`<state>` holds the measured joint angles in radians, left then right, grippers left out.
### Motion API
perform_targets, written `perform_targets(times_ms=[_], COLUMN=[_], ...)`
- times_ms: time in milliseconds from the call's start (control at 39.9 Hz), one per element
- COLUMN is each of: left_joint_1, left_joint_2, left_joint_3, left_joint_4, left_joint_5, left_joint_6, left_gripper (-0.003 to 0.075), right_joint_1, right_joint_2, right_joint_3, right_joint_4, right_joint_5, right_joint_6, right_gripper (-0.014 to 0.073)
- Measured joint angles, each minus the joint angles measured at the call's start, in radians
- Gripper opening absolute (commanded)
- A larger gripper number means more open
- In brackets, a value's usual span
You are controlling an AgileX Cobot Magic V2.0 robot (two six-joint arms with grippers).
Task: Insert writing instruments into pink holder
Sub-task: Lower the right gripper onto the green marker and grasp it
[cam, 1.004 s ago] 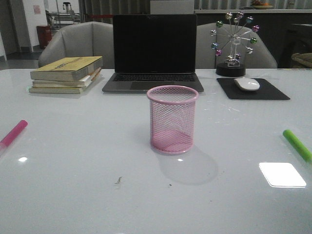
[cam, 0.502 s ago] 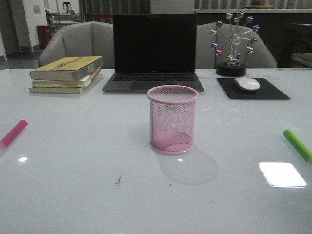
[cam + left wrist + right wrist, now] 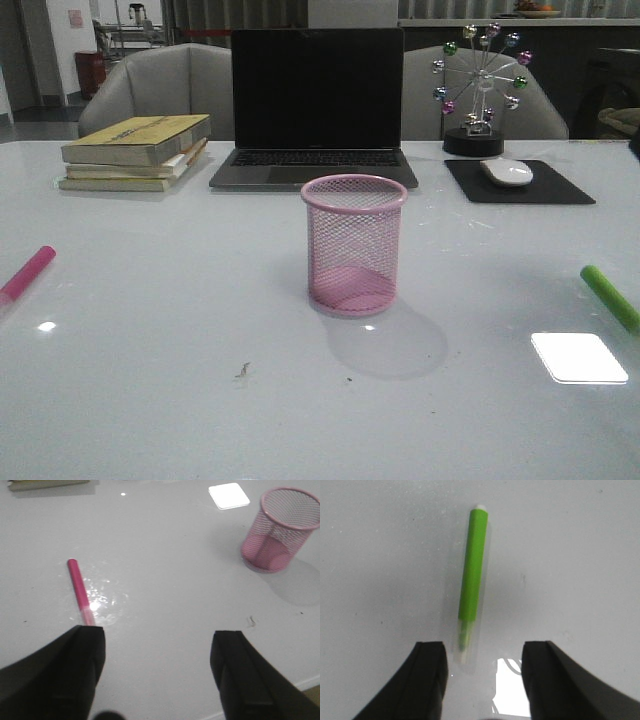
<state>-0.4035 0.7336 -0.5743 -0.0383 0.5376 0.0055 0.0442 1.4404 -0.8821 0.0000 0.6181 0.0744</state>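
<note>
The pink holder's opening (image 3: 354, 194) is wide and empty. The slim green marker (image 3: 610, 299) will tip against the holder's rim when I put it down inside.
The pink holder (image 3: 355, 245) stands upright and empty at the table's centre; the left wrist view also shows the holder (image 3: 279, 529). A magenta-pink marker (image 3: 25, 275) lies flat at the table's left edge. My left gripper (image 3: 157, 647) hangs open above the table, and the pink marker (image 3: 79, 587) runs away from its left finger. A green marker (image 3: 610, 297) lies at the right edge. My right gripper (image 3: 484, 662) is open over the green marker (image 3: 472, 575), whose clear-capped tip sits just inside the gap. Only a small piece of my right gripper shows in the front view.
At the back stand a stack of books (image 3: 135, 152), an open laptop (image 3: 316, 105), a ferris-wheel ornament (image 3: 480, 90) and a white mouse (image 3: 507, 172) on a black pad (image 3: 520, 185). A bright light reflection (image 3: 578, 357) lies on the glossy white table (image 3: 200, 330).
</note>
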Motion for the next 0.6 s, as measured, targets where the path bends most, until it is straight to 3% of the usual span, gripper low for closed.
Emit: perform_targets(times_ms=[201, 602], left_joint_1=[-0.067, -0.069], left_joint_2=[0.02, 0.027], left_joint_3=[0.0, 0.0], left_joint_4=[0.002, 0.004], left_joint_5=[0.0, 0.0], left_joint_6=[0.0, 0.001], left_gripper=[0.0433, 0.0433], right_joint_1=[0.0, 0.0], right_joint_2=[0.206, 0.45], right_joint_3=[-0.13, -0.329], right_joint_4=[0.0, 0.007], right_joint_5=[-0.008, 0.049], right_joint_6=[0.002, 0.003], right_gripper=[0.0457, 0.0457])
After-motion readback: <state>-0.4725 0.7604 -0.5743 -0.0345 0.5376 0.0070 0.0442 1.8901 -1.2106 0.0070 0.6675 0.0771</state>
